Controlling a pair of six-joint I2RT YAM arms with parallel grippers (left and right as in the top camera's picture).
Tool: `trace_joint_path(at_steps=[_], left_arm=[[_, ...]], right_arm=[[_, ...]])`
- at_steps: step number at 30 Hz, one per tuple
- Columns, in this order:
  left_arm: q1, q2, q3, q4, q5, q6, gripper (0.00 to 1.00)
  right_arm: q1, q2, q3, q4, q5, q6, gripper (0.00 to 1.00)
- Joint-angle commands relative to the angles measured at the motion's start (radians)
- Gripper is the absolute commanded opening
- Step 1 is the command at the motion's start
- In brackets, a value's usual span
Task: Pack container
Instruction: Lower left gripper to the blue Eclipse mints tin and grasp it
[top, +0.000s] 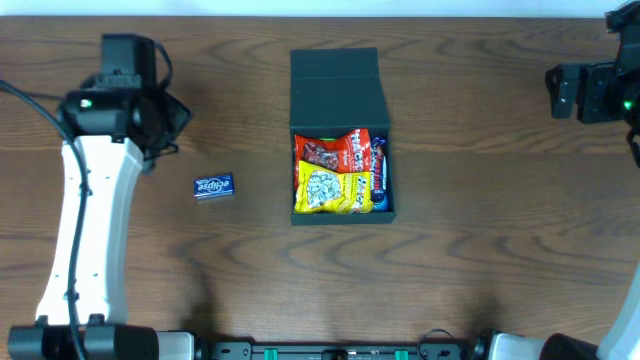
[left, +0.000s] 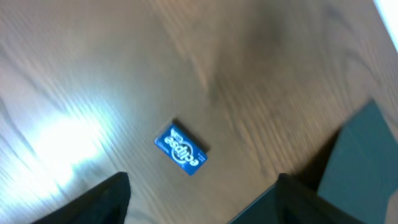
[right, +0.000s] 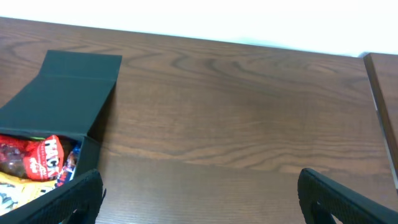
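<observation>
The blue Eclipse mints tin is clear of the container, so the robot's left gripper should keep bringing its open fingers down until they are around the tin's sides, and then close.
The dark teal-black container lies at the table's middle with its flap lid open toward the back. Inside lie a red snack packet, a yellow packet and a blue one along the right wall. A small blue Eclipse mints tin lies on the table left of it, also in the left wrist view. My left gripper is open and empty, above the table behind the mints tin. My right gripper is open and empty at the far right; the container shows at its left.
The wooden table carries nothing else. Its back edge meets a white wall. The left arm's white link runs along the left side. The container's corner shows in the left wrist view.
</observation>
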Motion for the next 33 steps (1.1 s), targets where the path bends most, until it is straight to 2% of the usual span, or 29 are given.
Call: trace_joint_path(at_steps=[1, 8, 13, 19, 28, 33], left_arm=[[0.002, 0.012, -0.100, 0.044, 0.035, -0.233, 0.80], [0.002, 0.013, -0.327, 0.279, 0.138, -0.286, 0.82], [0.001, 0.013, -0.458, 0.377, 0.164, -0.370, 0.81], [0.002, 0.014, -0.573, 0.467, 0.164, -0.403, 0.80], [0.002, 0.145, -0.609, 0.620, 0.270, -0.407, 0.77], [0.002, 0.176, -0.609, 0.631, 0.274, -0.408, 0.77]], right_arm=[[-0.008, -0.008, 0.003, -0.003, -0.012, 0.014, 0.99], [-0.008, -0.008, 0.003, -0.005, -0.012, 0.014, 0.99], [-0.008, -0.008, 0.002, -0.007, -0.012, 0.014, 0.99], [-0.008, -0.008, 0.000, -0.007, -0.012, 0.014, 0.99], [-0.008, -0.008, -0.003, -0.007, -0.012, 0.014, 0.99], [-0.008, -0.008, -0.003, -0.006, -0.012, 0.014, 0.99]])
